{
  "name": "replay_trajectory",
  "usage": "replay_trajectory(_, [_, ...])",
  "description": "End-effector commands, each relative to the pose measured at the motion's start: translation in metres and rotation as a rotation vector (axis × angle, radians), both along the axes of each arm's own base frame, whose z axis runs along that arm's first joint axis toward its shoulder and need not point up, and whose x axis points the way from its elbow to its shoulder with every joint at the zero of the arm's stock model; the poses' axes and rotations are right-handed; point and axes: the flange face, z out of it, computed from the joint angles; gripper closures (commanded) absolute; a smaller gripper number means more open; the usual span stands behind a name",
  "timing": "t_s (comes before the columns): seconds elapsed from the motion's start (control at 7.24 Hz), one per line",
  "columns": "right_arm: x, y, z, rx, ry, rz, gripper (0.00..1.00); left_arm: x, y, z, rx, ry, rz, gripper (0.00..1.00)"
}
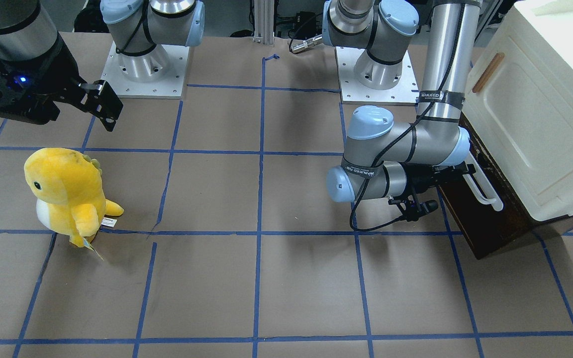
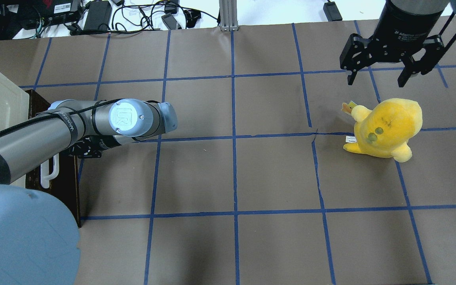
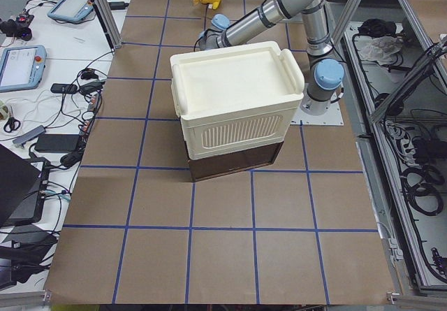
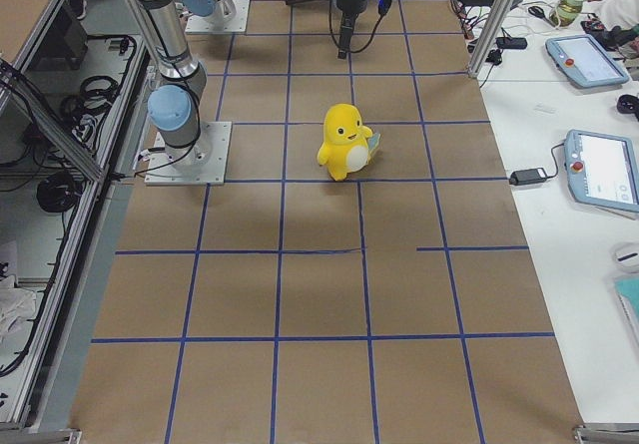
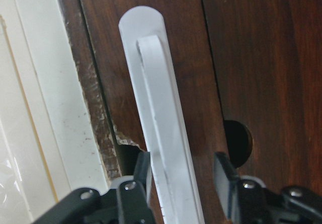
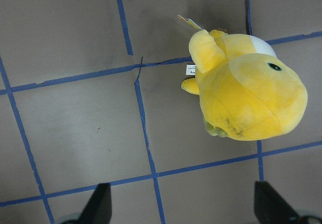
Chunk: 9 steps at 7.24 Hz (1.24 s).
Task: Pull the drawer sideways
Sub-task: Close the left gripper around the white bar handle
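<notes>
The drawer front (image 5: 190, 93) has straight dark seams (image 5: 210, 48) along both of its long edges, so the drawer will come straight out when I pull its handle.
The drawer (image 1: 488, 226) has a dark brown wooden front and a long white bar handle (image 1: 485, 191), and sits low under a cream-white cabinet (image 1: 540, 109). In the left wrist view the drawer front (image 5: 251, 58) fills the frame, with the handle (image 5: 161, 113) running up it. My left gripper (image 5: 183, 171) is open, one finger on each side of the handle, with a gap on the right side. The drawer front looks close to the cabinet. My right gripper (image 2: 376, 77) is open and empty, hovering far from the drawer.
A yellow plush toy (image 2: 386, 126) stands on the brown paper table below my right gripper and shows in the right wrist view (image 6: 246, 103). The cabinet door has a small wooden handle (image 1: 488, 72). The arm bases (image 1: 142, 69) stand at the table's back.
</notes>
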Motion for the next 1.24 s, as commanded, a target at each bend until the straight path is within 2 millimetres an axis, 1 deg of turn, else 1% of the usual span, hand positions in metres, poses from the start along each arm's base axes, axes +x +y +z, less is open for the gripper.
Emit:
replay_trajectory(0.0, [0.0000,-0.0001,0.0001,-0.001,0.000,0.000,0.00,-0.0003,0.0001,0.0005,0.000,0.000,-0.001,0.71])
replay_trajectory(0.55, [0.0000,0.0000,0.0000,0.000,0.000,0.000,0.00,-0.0011,-0.0010,0.0006,-0.002,0.000,-0.002,0.73])
replay_trajectory(1.11, [0.0000,-0.0001,0.0001,-0.001,0.000,0.000,0.00,-0.0094,0.0007,0.0010,0.006,-0.001,-0.020,0.73])
